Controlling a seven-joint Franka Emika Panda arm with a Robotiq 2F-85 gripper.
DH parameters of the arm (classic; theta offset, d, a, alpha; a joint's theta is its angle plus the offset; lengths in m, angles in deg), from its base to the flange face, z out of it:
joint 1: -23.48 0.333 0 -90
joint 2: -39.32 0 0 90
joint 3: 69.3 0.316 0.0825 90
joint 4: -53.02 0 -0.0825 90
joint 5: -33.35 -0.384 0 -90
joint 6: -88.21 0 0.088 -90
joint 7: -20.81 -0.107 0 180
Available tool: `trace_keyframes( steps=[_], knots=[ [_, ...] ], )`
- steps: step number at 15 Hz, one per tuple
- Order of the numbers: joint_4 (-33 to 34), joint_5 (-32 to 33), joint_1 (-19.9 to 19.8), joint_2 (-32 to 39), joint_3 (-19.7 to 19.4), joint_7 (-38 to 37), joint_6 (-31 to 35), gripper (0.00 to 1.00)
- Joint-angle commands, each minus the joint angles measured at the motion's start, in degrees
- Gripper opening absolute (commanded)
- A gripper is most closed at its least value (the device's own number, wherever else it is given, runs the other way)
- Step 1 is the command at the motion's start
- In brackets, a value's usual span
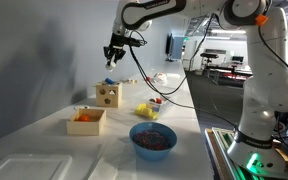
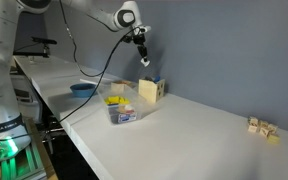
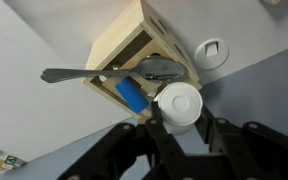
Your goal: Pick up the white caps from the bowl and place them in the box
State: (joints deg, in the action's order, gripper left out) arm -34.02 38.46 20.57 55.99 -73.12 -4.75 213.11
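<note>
The white cap hangs over the light-wood box's open top, so my gripper should keep lowering it until it gets to the box's opening, then let go.
My gripper is shut on a round white cap and holds it in the air above the small light-wood box. The box's open top shows a blue item and a metal utensil lying across it. The round white cable grommet sits in the table just beyond the box. In both exterior views the gripper hangs well above the box, whose face has dark round holes. The cap is visible between the fingertips in both exterior views.
A lower tan box with orange items stands in front of the wood box. A large blue bowl with dark reddish contents sits near the table edge. A clear container with yellow items is beside the box. Small wooden blocks lie far off.
</note>
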Motion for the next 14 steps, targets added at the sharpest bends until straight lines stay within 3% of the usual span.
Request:
trace_keyframes(
  steps=[1,2,3,4,6,7,14],
  knots=[
    [12.76,2.77,2.08,9.20,-2.09,-2.61,-6.24,0.12],
    [14.88,2.85,2.15,10.22,-2.52,-2.41,-7.69,0.12],
    [7.41,1.20,1.84,5.98,-1.94,-0.94,-3.84,0.12],
    [8.63,1.24,1.93,7.06,-2.12,-0.94,-4.15,0.37],
    [8.49,1.23,1.94,7.25,-2.15,-0.94,-4.11,0.37],
    [8.26,1.52,2.06,7.23,-2.32,-1.42,-4.13,0.12],
    [12.75,0.37,2.64,13.56,-2.41,-3.60,-3.67,0.12]
  ],
)
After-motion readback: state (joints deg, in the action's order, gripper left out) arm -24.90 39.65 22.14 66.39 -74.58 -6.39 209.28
